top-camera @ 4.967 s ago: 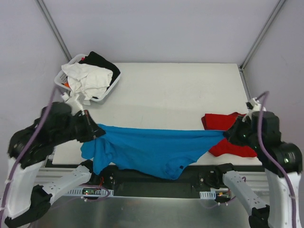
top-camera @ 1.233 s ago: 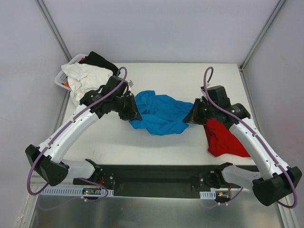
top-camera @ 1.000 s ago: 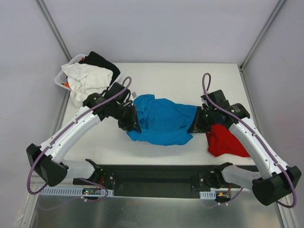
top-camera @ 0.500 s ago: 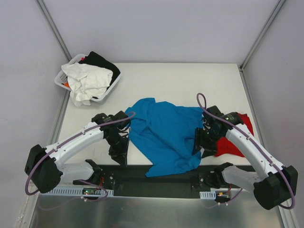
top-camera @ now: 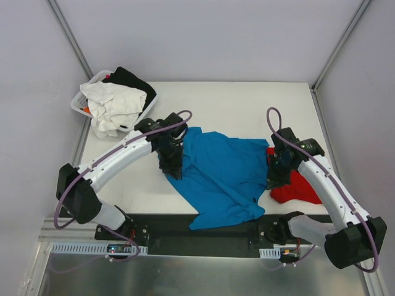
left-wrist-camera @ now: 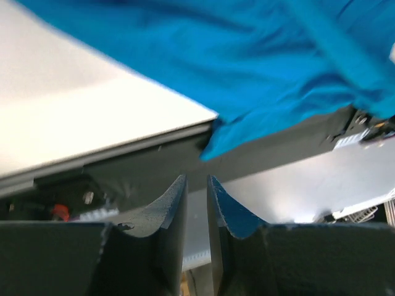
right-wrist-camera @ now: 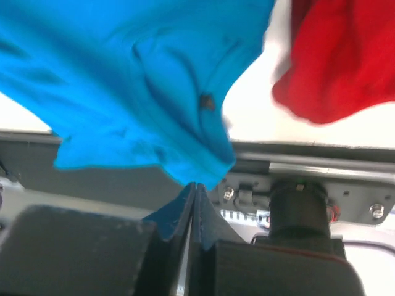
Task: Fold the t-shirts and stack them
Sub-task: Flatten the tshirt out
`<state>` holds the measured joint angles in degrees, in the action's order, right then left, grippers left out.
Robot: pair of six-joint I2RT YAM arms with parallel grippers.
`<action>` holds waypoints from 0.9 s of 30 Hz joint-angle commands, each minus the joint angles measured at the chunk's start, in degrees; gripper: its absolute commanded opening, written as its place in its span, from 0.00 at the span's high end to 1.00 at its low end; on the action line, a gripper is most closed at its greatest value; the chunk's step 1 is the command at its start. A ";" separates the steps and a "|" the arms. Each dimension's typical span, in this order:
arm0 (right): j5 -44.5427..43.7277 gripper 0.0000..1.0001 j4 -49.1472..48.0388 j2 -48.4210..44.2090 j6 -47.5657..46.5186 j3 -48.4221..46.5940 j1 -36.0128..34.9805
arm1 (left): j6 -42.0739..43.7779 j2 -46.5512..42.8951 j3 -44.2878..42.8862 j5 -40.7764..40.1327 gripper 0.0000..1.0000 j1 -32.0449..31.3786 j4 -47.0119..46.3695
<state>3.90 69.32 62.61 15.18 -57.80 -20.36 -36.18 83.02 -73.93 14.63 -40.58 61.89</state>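
Note:
The blue shirt's edge (top-camera: 268,150) has the red t-shirt lying against it, so my right gripper should first move the red t-shirt clear (top-camera: 299,187). Then my grippers should take the blue shirt's far corners.
The turquoise-blue t-shirt (top-camera: 216,166) lies spread, still wrinkled, on the white table (top-camera: 234,111), its lower hem hanging over the near edge. The red t-shirt (top-camera: 297,188) lies folded at the right, partly under the right arm. My left gripper (top-camera: 174,169) hovers at the blue shirt's left edge. In the left wrist view it (left-wrist-camera: 196,182) shows a narrow empty gap, with blue cloth (left-wrist-camera: 216,55) beyond. My right gripper (top-camera: 274,179) sits between the two shirts. The right wrist view shows it (right-wrist-camera: 193,188) shut on nothing, with blue (right-wrist-camera: 123,80) and red (right-wrist-camera: 345,61) cloth beyond.
A white basket (top-camera: 83,102) at the table's far left corner holds a white cloth (top-camera: 111,102) and a black cloth (top-camera: 131,80). A black rail (top-camera: 203,234) with the arm bases runs along the near edge.
The blue shirt was dragged toward the near edge and spread out. Both grippers have let it go, and both have drawn back from the near edge.

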 commanded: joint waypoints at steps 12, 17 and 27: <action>13.48 0.99 -17.81 15.86 -7.88 5.51 31.86 | 5.51 19.72 -15.53 3.91 0.88 -0.64 -15.22; 14.02 0.99 -17.72 22.29 -10.26 -2.22 35.82 | 7.27 24.46 -16.33 3.65 0.88 -0.64 -16.70; 30.37 0.99 -32.99 25.01 -4.64 9.08 40.05 | 5.42 30.27 -20.81 6.63 0.88 -0.03 -19.26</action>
<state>26.52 43.20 86.63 8.43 -54.35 19.86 -30.48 113.56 -91.48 19.11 -40.53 43.53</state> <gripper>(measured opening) 0.012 0.120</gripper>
